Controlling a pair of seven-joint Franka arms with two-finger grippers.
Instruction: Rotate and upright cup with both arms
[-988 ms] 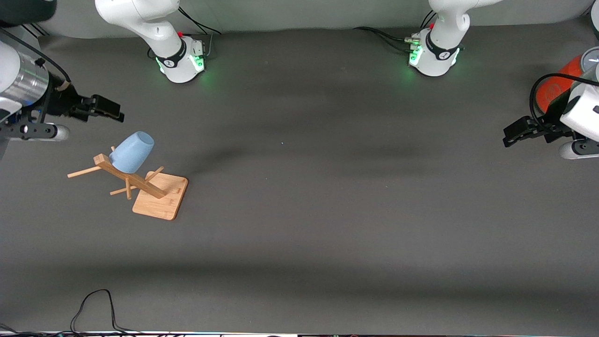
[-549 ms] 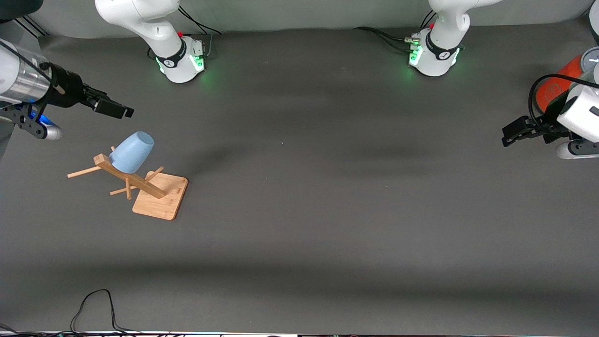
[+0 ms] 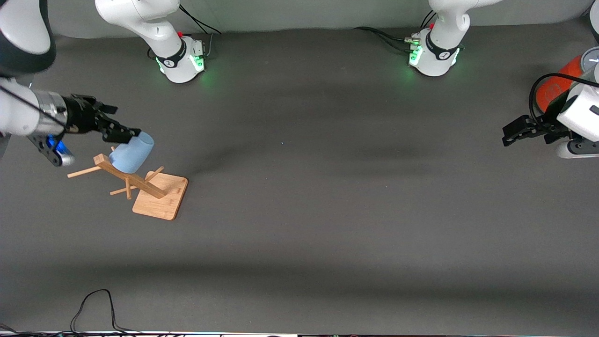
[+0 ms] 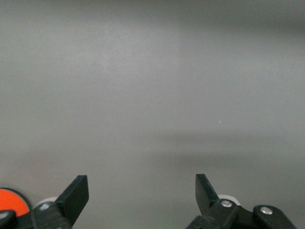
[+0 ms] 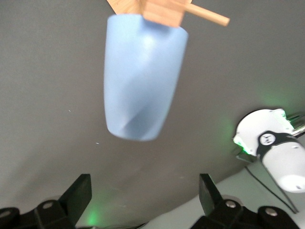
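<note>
The pale blue cup (image 3: 132, 152) will slip off its hidden peg and leave the rack standing when the robot pulls, because the rack's visible pegs (image 3: 84, 172) are straight.
The pale blue cup (image 3: 133, 152) hangs mouth-down and tilted on a peg of the wooden rack (image 3: 157, 192), toward the right arm's end of the table. My right gripper (image 3: 125, 134) is open just beside the cup's closed end. In the right wrist view the cup (image 5: 143, 76) lies ahead of my right gripper (image 5: 143, 191), apart from both fingertips (image 5: 78, 193), with nothing between them. My left gripper (image 3: 511, 134) hangs open and empty at the left arm's end of the table. In the left wrist view, my left gripper (image 4: 141, 191) has only bare mat in front of it.
A big orange cylinder (image 3: 556, 85) stands by the left arm's wrist; its orange edge (image 4: 10, 200) shows in the left wrist view. The rack's pegs (image 3: 84, 172) stick out sideways from its slanted post. A black cable (image 3: 96, 304) loops at the table's front edge.
My right gripper has swung down and toward the cup, from well apart to right beside its closed end. The cup and rack have not moved. The left arm has stayed nearly still.
</note>
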